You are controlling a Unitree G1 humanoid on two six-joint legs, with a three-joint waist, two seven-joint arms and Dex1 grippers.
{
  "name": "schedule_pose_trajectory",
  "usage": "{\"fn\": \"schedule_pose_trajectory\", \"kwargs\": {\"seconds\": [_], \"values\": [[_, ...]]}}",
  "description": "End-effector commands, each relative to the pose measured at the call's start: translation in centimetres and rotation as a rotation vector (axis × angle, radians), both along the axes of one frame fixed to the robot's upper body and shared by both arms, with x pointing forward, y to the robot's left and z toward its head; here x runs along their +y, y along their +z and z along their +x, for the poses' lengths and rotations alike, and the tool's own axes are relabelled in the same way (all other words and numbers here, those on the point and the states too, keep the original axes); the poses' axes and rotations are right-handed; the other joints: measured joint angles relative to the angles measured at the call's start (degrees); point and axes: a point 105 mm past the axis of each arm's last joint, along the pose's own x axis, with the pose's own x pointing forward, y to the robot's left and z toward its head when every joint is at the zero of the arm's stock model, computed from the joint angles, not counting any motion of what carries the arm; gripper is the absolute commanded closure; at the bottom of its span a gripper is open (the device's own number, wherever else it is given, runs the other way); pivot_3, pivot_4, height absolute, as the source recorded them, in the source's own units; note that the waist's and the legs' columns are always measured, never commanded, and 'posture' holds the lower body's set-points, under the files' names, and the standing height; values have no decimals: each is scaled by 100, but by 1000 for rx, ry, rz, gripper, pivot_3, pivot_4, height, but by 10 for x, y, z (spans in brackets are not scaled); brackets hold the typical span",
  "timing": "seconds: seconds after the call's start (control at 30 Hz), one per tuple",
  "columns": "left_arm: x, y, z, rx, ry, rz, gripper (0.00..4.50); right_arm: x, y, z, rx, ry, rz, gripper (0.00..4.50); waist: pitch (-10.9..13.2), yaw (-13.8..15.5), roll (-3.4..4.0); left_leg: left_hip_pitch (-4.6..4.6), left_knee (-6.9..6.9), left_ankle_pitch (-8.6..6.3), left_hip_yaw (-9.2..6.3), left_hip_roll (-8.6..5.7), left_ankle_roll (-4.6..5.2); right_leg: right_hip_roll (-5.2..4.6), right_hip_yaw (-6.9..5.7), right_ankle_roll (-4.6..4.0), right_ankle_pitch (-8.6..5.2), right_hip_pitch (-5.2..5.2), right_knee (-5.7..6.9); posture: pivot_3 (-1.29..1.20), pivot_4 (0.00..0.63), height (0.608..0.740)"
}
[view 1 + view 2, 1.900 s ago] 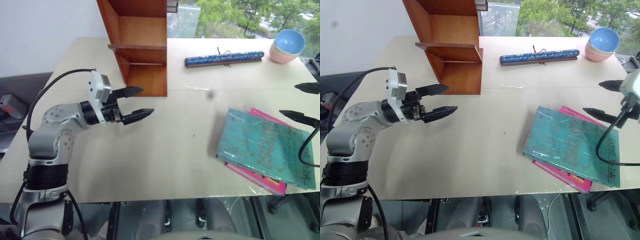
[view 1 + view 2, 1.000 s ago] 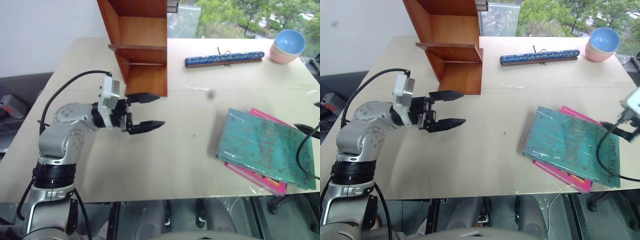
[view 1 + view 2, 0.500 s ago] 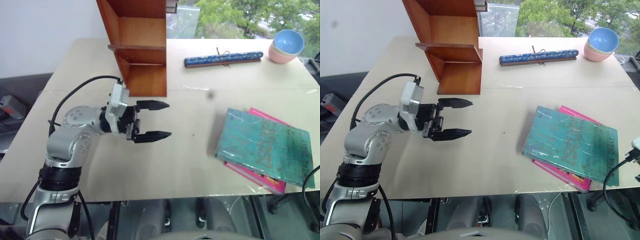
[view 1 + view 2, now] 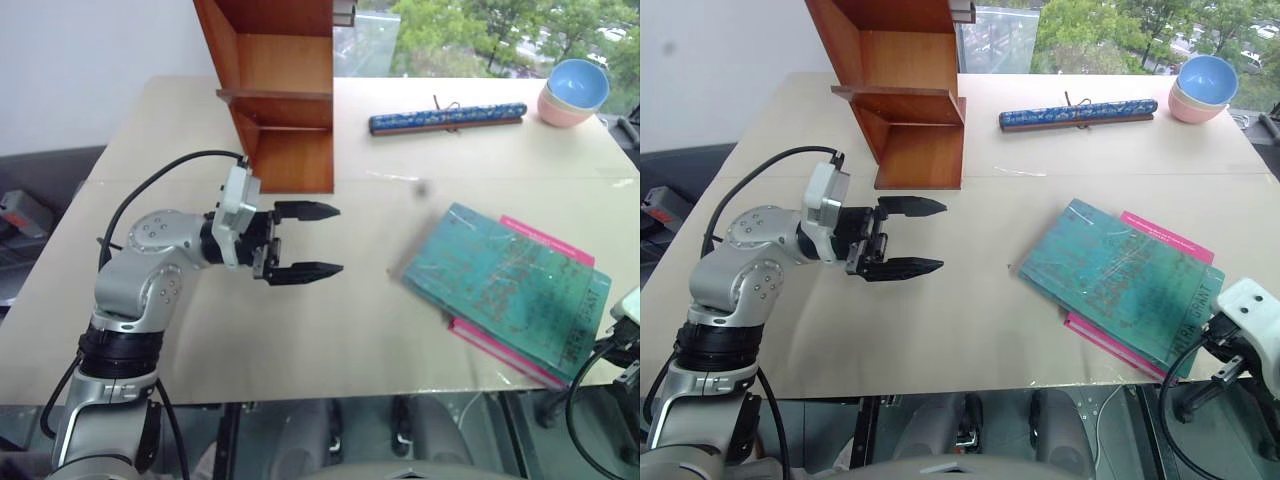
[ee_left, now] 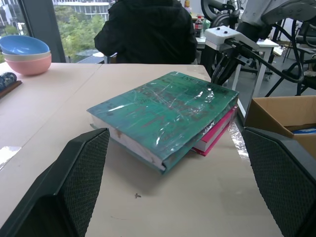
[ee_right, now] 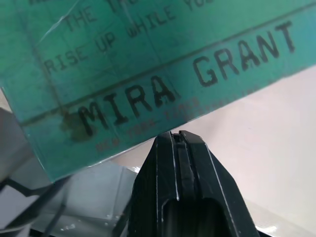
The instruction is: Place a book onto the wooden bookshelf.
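My closed right gripper is right by the lettered end (image 4: 571, 376) of the teal-green book, so next I should move it outward and push against that end to turn both books and slide them to the left.
The teal-green book (image 4: 500, 290) lies askew on a pink book (image 4: 548, 242) at the table's right. My right gripper (image 6: 177, 134) is shut, nothing between its fingers, its tips up against the book's near right corner by the cover's bottom edge, printed with the author's name. Its white housing (image 4: 1250, 332) shows just off the table's front edge. My left gripper (image 4: 338, 240) hangs open over the table's middle left, pointing toward the book from well short of it; its fingers (image 5: 74, 187) frame the book (image 5: 163, 108). The wooden bookshelf (image 4: 285, 95) stands at the back left, behind the left gripper.
A long blue patterned roll (image 4: 448, 117) lies at the back, with stacked blue and pink bowls (image 4: 575, 92) at the far right corner. Beyond the table sit a person in black (image 5: 143, 29) and a cardboard box (image 5: 284, 118).
The teal book has swung and slid leftward across the pink one. My right gripper has dropped back to its near right corner and shut. The left arm reached right earlier, then held still.
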Motion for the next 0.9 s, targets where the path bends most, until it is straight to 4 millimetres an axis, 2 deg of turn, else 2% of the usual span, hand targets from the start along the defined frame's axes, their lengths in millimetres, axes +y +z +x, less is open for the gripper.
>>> {"fn": "schedule_pose_trajectory", "kwargs": {"seconds": [0.03, 0.3, 0.5, 0.57, 0.67, 0.73, 0.9], "values": [[-1, 7, -3, -21, -6, 5, 0, 7, 2, 0, -11, 11, 1, 4469, 0, 0, 0, 0, 0, 0, 0, 0, 0, 0, -1, 0, 0, 0, 0, 0, 150, 738], [-11, -9, -16, 132, -16, -15, 0, -6, 7, -18, 3, -34, -47, 4469, 0, 11, -2, -5, 0, 0, -6, -1, 1, 1, -3, 10, 6, 0, -2, 0, 150, 738], [-15, -14, -14, 165, -27, -24, 0, 0, -4, -24, 3, -52, -23, 4469, -1, 10, -2, -1, 1, 0, -11, -1, -1, 1, -8, 1, -1, 4, -1, 0, 150, 738], [-15, -15, -12, 165, -27, -23, 0, -2, -8, -18, -25, -59, -26, 4469, -1, 7, -2, 0, 1, 0, -9, -1, -1, 1, -6, 1, -1, 4, 0, 0, 150, 738], [-15, -15, -11, 161, -26, -21, 0, -24, -13, -2, -92, -157, -69, 4469, -3, -4, -7, 1, 1, 0, -6, -1, -1, 1, -4, 0, -1, 4, 0, 0, 150, 738], [-15, -15, -11, 159, -24, -21, 0, -32, -14, 8, -133, -236, -34, 4469, -4, -6, -10, 2, 1, 0, -2, -2, -1, 1, -4, -1, -2, 4, -1, 0, 150, 738], [-12, -12, -10, 144, -1, -31, 0, -19, -25, 21, -125, -224, 56, 4469, -5, 4, -5, -1, -1, 1, -11, -1, -1, 4, -8, -9, -3, 0, 4, 0, 150, 738]]}}
